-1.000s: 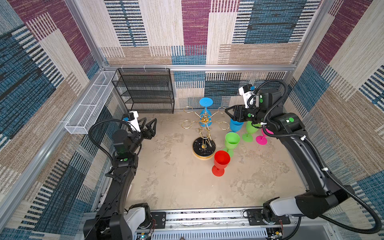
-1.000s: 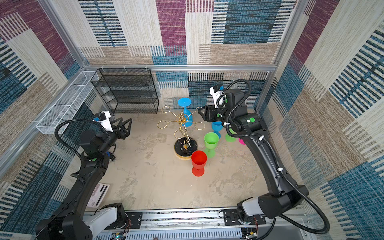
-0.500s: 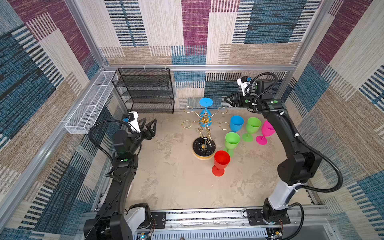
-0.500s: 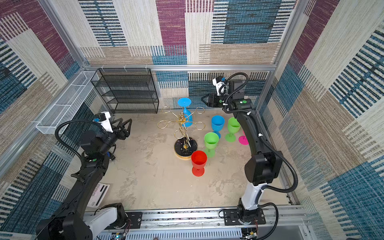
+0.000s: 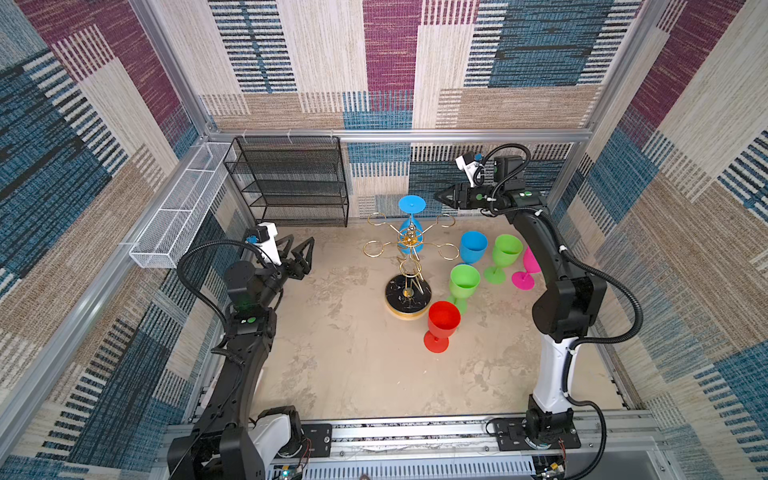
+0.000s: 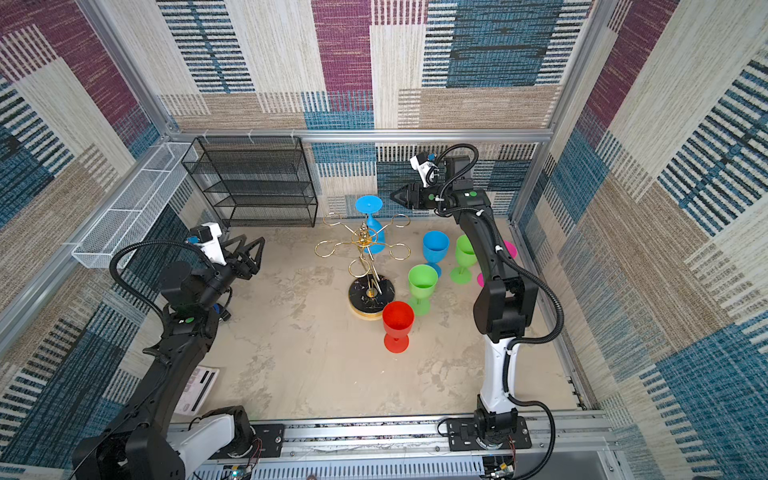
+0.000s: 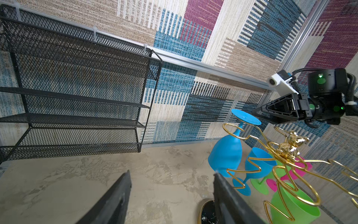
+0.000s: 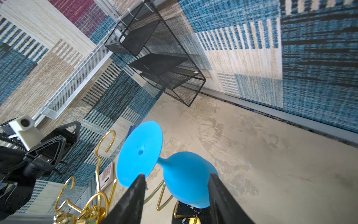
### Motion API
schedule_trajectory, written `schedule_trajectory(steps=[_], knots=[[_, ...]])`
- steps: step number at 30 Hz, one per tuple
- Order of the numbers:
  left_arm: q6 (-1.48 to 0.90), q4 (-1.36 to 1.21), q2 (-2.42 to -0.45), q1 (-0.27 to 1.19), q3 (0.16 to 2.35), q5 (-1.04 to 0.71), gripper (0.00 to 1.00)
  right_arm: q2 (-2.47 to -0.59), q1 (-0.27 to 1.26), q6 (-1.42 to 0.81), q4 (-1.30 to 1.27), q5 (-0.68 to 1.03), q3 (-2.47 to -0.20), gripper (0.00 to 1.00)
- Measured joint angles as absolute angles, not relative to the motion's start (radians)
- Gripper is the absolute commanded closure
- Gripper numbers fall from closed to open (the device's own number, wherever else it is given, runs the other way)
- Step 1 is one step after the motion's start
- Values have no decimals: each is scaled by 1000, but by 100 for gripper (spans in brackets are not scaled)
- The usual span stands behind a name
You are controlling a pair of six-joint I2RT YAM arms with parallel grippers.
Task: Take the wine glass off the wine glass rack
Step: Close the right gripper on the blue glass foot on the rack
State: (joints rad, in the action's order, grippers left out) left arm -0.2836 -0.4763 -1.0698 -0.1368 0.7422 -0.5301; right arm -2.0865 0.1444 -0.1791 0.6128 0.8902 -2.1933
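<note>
The open fingers of my right gripper are not yet lined up across the hanging wine glass's thin foot (image 5: 411,204), so I turn them toward the foot and keep moving in until the foot's near edge (image 5: 424,204) is between them.
A blue wine glass hangs upside down on the gold wire wine glass rack (image 5: 409,249) (image 6: 365,245), its foot (image 5: 412,204) (image 6: 368,205) up and its bowl (image 5: 409,237) below the rings. The rack's round black base (image 5: 407,297) stands on the floor. My right gripper (image 5: 438,195) (image 6: 395,195) is level with the foot and just to its right, apart from it. It is open; in the right wrist view the right gripper (image 8: 177,175) frames the glass's bowl (image 8: 139,151) ahead of the jaws, with the foot off to the left. My left gripper (image 5: 300,245) (image 7: 172,172) hangs open and empty at the left.
Several plastic glasses stand upright right of the rack: blue (image 5: 473,247), two green (image 5: 507,251) (image 5: 464,282), pink (image 5: 525,270), red (image 5: 442,322). A black mesh shelf unit (image 5: 291,183) stands at the back wall and a white mesh basket (image 5: 178,216) hangs on the left wall.
My right arm has swung down and back from over the standing glasses, and its gripper now points at the hanging glass. The left arm has not moved.
</note>
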Motion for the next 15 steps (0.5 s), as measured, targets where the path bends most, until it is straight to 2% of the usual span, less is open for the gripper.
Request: schedule_trajectory(steps=[5,15], knots=[[-284,-482,-1072,-137,742,-531,31,-2146,144,-179,629,978,-2268,46],[-284,-482,-1073,-137,741,-532,31,-2233,146,-168,688,1048,-2386,47]])
